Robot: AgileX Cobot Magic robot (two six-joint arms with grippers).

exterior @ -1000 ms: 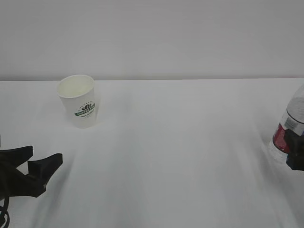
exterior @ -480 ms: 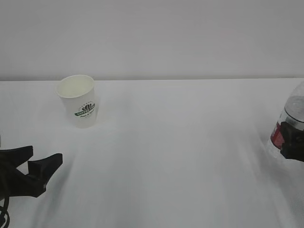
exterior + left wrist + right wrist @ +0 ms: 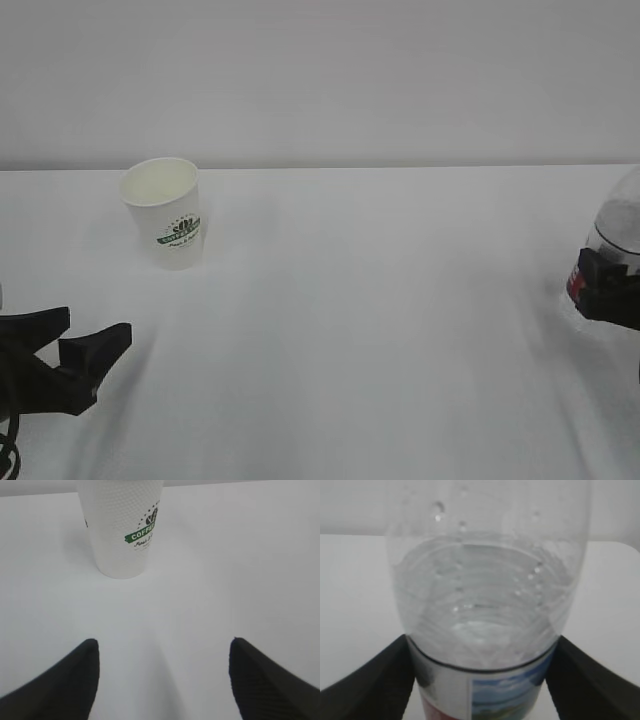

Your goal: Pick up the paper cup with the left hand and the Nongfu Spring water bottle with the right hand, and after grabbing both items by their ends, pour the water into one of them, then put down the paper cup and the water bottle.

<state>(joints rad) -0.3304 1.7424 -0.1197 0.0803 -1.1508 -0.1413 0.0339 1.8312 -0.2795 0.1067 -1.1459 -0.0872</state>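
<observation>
Only the pale inside (image 3: 160,181) can be seen below the paper cup's rim (image 3: 170,222). So I should expect the paper cup to be empty when I take it to the bottle.
The white paper cup (image 3: 165,215) with its green logo stands upright on the table at the back left; in the left wrist view the paper cup (image 3: 122,530) is ahead of the fingers. My left gripper (image 3: 95,328) hovers low at the front left, open and empty (image 3: 162,647), well short of the cup. At the right edge the Nongfu Spring water bottle (image 3: 615,230) is upright in my right gripper (image 3: 603,285). Both black fingers flank its sides at the top of the label (image 3: 480,650). Droplets cling to the wall of the clear bottle (image 3: 485,545) above the label. Its cap is out of view.
A plain white table (image 3: 380,300) spreads between the two arms, ending at a white wall behind. The bottle sits at the frame's right edge, partly cut off.
The right gripper and the bottle in it have shifted a little at the right edge. The left gripper and the cup have not moved.
</observation>
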